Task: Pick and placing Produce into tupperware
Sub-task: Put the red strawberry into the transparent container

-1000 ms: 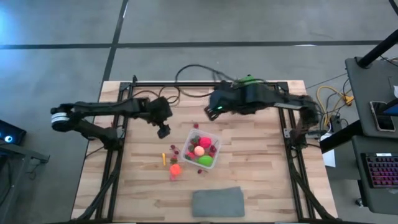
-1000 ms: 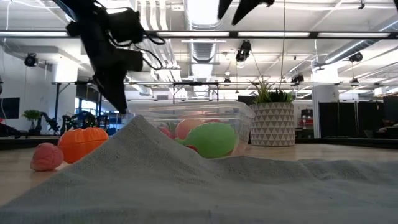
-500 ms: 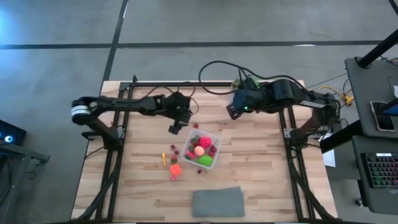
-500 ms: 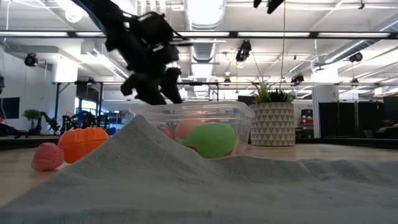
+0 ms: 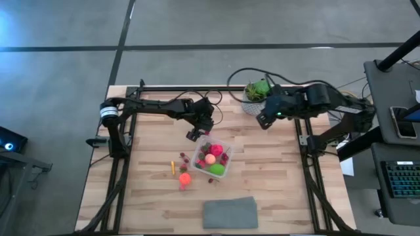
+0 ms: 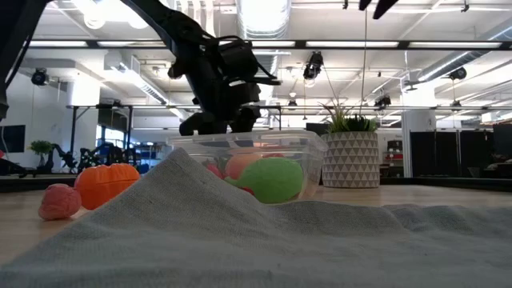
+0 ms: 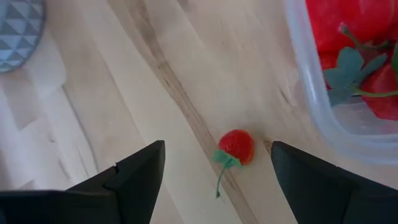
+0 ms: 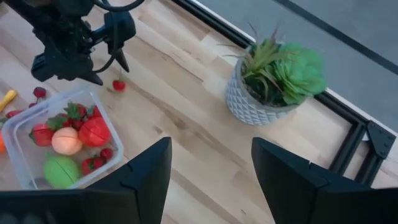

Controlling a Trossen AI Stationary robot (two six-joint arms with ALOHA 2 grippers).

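The small red berry (image 7: 237,146) is clear of the tub's side and within the robot's open fingers, so the left gripper keeps going down until its fingers are on either side of the berry (image 8: 119,85).
The clear tub (image 5: 212,157) stands mid-table and holds red, peach and green produce, which also shows in the low view (image 6: 268,178). Outside it, an orange pumpkin (image 5: 184,177), a yellow-orange piece (image 5: 173,166) and dark berries (image 5: 184,158) lie on the table to its left. My left gripper (image 5: 195,135) hangs open at the tub's far-left corner. Its fingers stand on either side of a small red berry with a green stem (image 7: 237,147), which lies on the wood beside the tub's wall (image 7: 323,118); they are apart from it. My right gripper (image 5: 262,121) is open, high up beside the potted plant (image 5: 258,92).
A grey cloth (image 5: 229,213) lies at the near edge and fills the low view's foreground (image 6: 240,240). The plant in its white patterned pot (image 8: 273,81) stands at the far edge. A black frame (image 5: 125,137) runs along the table's sides. A pink piece (image 6: 60,200) lies beside the pumpkin (image 6: 106,182).
My left gripper has swung toward the table's right, from well left of the tub to its far-left corner. My right gripper has drawn back toward the table's right, from beyond the tub to beside the plant. The produce and the tub have stayed in place.
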